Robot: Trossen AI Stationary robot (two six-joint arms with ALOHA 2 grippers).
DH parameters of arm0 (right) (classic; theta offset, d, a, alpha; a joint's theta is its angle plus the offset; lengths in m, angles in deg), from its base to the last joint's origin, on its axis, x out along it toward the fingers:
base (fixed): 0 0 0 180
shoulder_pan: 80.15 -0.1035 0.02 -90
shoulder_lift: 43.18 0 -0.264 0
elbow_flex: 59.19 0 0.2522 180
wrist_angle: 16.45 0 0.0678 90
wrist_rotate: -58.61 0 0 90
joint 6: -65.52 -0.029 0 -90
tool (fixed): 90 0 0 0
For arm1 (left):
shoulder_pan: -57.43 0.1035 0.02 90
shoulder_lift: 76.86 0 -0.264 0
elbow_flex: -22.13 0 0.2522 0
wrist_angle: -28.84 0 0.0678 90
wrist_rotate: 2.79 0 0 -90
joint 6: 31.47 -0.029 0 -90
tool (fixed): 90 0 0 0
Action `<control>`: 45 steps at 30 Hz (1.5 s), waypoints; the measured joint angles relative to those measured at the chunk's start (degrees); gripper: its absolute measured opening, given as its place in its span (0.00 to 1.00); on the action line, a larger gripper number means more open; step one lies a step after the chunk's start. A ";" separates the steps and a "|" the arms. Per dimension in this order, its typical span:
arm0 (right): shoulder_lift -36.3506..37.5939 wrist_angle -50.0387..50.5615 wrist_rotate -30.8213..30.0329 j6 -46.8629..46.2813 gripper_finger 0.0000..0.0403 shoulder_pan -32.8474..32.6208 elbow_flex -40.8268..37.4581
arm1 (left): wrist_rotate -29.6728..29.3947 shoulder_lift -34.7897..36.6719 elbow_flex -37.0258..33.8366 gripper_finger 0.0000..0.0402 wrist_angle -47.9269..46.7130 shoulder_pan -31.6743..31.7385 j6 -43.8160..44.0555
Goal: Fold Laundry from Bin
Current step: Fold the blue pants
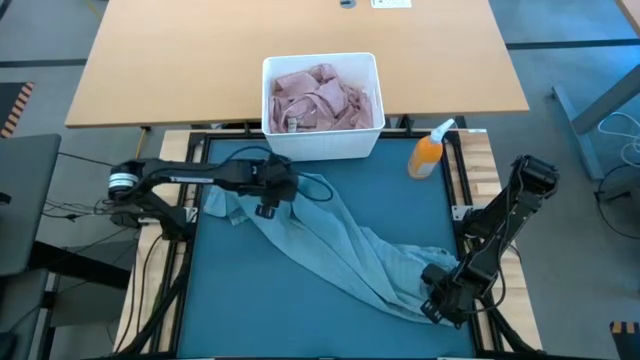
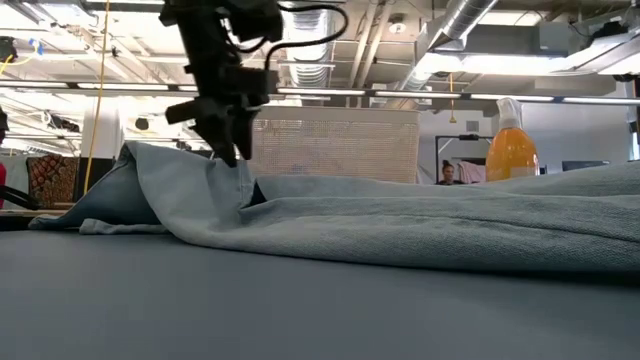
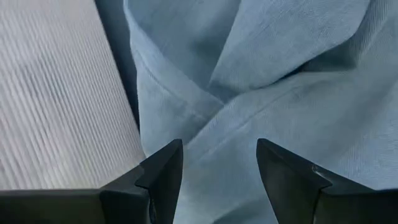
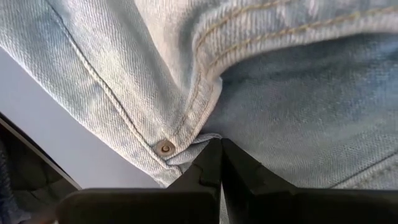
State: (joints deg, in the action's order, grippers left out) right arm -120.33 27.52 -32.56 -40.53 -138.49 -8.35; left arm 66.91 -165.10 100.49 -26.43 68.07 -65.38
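Observation:
My left gripper should go down next until it pinches the jeans' raised fold [image 2: 222,184], because that fold rises toward its open fingers while my right gripper holds the jeans' riveted end [image 4: 164,147].
Light blue jeans [image 1: 340,250] lie slantwise across the teal mat [image 1: 300,320], from the far left to the near right. My left gripper [image 1: 268,205] stands open over their far-left end, fingers pointing down at a crumpled fold [image 3: 217,106]. At the near-right end, my right gripper [image 1: 440,300] is shut on the denim. The white bin [image 1: 320,140] stands beyond the mat's far edge with a pink shirt [image 1: 320,98] inside. My left gripper's open fingertips [image 2: 232,150] hang right at the raised fold of the jeans; I cannot tell whether they touch it. My right gripper pinches a fold of denim beside a seam and a copper rivet [image 4: 165,148] between its two shut fingers [image 4: 211,163], coming steeply from above. The cloth around the hold lies on the mat.
An orange spray bottle [image 1: 430,152] stands at the mat's far right corner, next to the bin. The bin's white wall [image 3: 56,93] is close beside my left gripper. Bare mat lies at the near left. A person [image 2: 447,172] shows far behind the table.

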 joint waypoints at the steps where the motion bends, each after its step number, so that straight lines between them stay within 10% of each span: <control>1: 0.00 0.02 -0.40 0.06 0.07 0.00 0.00 | -1.29 -0.60 0.75 0.48 0.00 -0.34 -1.55; 16: 0.02 1.53 -3.51 1.53 0.07 0.00 0.04 | -4.15 -19.80 16.45 0.47 -22.60 1.39 -1.56; 21: 0.02 1.58 -3.72 2.09 0.07 0.00 0.04 | -4.49 -22.37 20.89 0.25 -29.53 1.28 0.62; 25: 0.02 1.35 -3.70 6.34 0.07 0.00 0.04 | -1.47 -22.05 23.16 0.03 -34.90 1.27 4.63; 33: 0.81 10.49 -3.68 8.63 0.06 0.02 4.66 | 10.07 -15.30 23.32 0.00 -41.09 -2.07 12.70; 45: 0.81 12.27 -2.56 11.24 0.09 0.02 12.16 | 12.13 -4.36 14.32 0.00 -38.41 -20.34 29.90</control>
State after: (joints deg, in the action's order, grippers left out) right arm -119.52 39.79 -35.12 -29.29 -138.47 3.81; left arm 79.03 -169.46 114.81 -64.84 47.73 -35.48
